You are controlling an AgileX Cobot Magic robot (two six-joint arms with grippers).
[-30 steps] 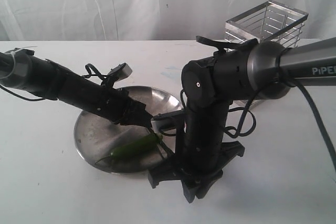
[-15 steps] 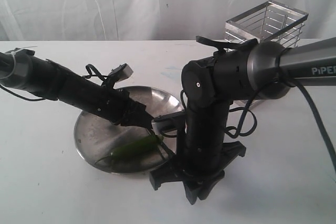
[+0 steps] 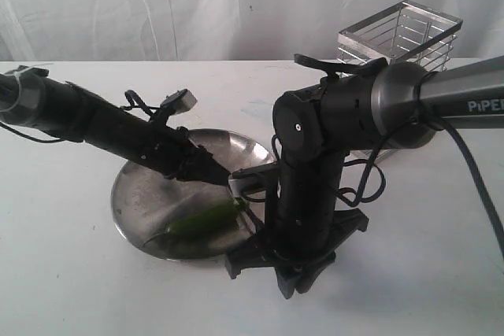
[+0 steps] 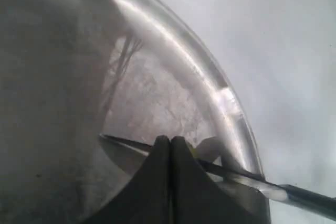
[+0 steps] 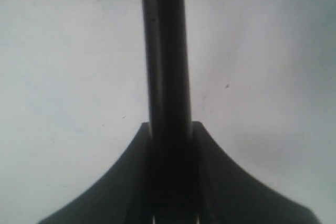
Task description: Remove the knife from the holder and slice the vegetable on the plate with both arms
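The robot's left gripper has its closed fingers over the knife's blade (image 4: 231, 174), so the right gripper should lift the knife out of the way while the left gripper takes hold of the vegetable's middle (image 3: 205, 221).
The green vegetable (image 3: 203, 222) lies across the front of the steel plate (image 3: 142, 194). My left gripper (image 3: 219, 180) slants down from the left and is shut, its tips (image 4: 169, 140) right over the vegetable's right end, where a sliver of green (image 4: 192, 153) shows. The knife's thin dark blade (image 4: 236, 174) crosses just under those tips, over the plate's rim (image 4: 210, 93). My right gripper (image 3: 290, 277) hangs at the plate's front right edge and is shut (image 5: 170, 127) on the knife's black handle (image 5: 165, 51). In the exterior view the right arm mostly hides the knife.
The silver wire-mesh holder (image 3: 402, 33) stands at the back right, behind the thick right arm (image 3: 409, 104). White tabletop (image 3: 71, 273) surrounds the plate, and a white curtain hangs behind.
My left arm has lifted slightly and its tip has drawn back a little to the left. The right gripper with the knife has shifted only slightly. The vegetable stays in place.
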